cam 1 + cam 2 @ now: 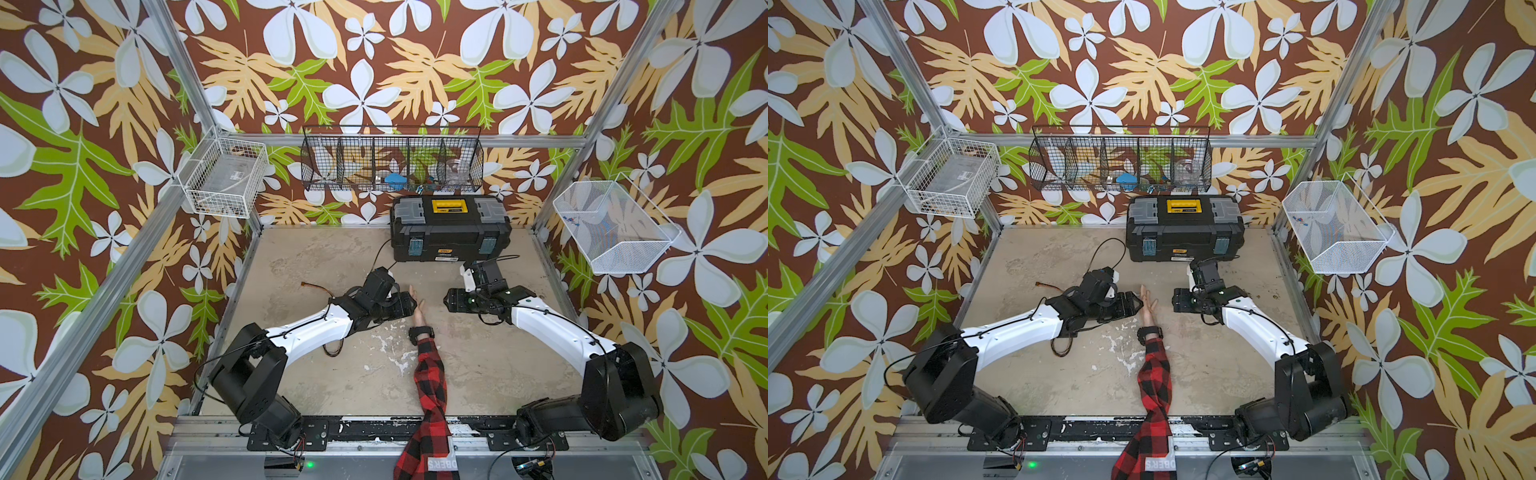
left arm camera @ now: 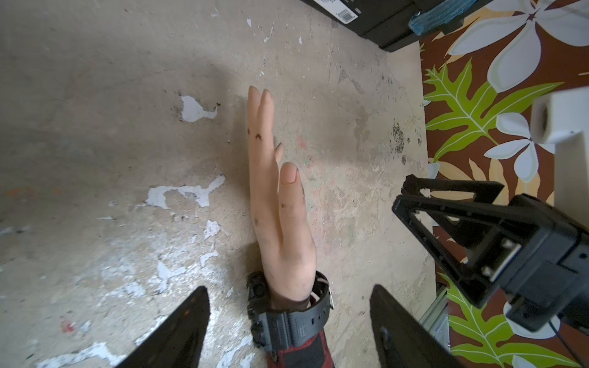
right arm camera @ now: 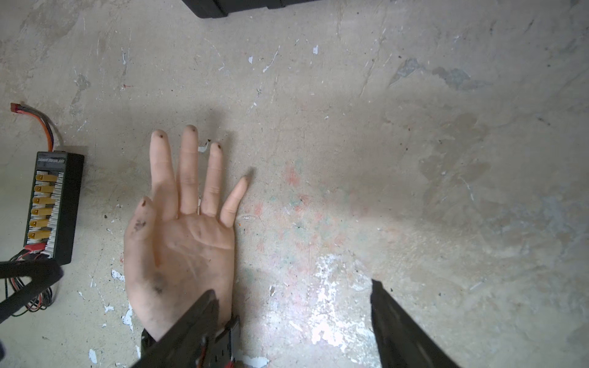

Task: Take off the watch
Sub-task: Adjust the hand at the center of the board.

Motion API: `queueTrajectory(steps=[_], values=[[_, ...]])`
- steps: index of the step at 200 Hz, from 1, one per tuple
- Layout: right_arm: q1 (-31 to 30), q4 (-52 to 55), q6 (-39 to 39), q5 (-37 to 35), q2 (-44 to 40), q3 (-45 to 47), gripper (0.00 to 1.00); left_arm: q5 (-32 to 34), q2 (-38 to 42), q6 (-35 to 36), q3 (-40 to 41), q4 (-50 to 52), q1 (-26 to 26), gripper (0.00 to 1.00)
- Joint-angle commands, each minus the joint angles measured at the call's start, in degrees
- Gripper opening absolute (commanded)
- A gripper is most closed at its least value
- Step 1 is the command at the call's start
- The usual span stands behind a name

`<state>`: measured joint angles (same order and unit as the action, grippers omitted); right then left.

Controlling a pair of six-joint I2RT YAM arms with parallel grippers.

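Next, my left gripper grips the mannequin hand [image 2: 265, 184] firmly at the thumb's base [image 2: 298, 248] before the watch comes off, because the hand stands on its edge, free of both open grippers.
The black watch [image 1: 422, 333] [image 1: 1150, 332] is strapped round the wrist of a mannequin hand [image 1: 417, 309] that stands on its edge mid-table, its arm in a red-and-black plaid sleeve [image 1: 430, 382]. My left gripper [image 1: 409, 306] [image 1: 1136, 305] hovers open just left of the hand. In the left wrist view its jaws [image 2: 288, 289] stand wide, with the watch [image 2: 287, 321] in the gap and touching neither one. My right gripper [image 1: 449, 300] [image 1: 1177, 300] is open to the right of the hand, facing the palm. The right wrist view [image 3: 293, 286] shows only table between its jaws, the strap [image 3: 230, 337] beside one finger.
A black toolbox [image 1: 451, 228] stands at the back of the table. A black board with yellow connectors [image 3: 52, 204] and its wires lies left of the hand, under the left arm. Wire baskets [image 1: 392, 160] hang on the back wall and on the side frames.
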<state>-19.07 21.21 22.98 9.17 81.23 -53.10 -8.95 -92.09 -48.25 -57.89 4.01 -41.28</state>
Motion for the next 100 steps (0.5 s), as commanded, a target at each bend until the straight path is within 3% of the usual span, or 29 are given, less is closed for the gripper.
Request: queueTrajectory(steps=[1, 100], values=[[1.2, -1.4, -1.8, 1.7, -0.5, 0.6, 0.76, 1.1, -2.7, -2.7, -2.0, -0.9, -0.4, 0.79], [3.3, -2.0, -3.4, 3.2, -1.3, 2.5, 0.76, -1.1, -14.1, -2.0, -8.9, -1.5, -1.3, 0.68]])
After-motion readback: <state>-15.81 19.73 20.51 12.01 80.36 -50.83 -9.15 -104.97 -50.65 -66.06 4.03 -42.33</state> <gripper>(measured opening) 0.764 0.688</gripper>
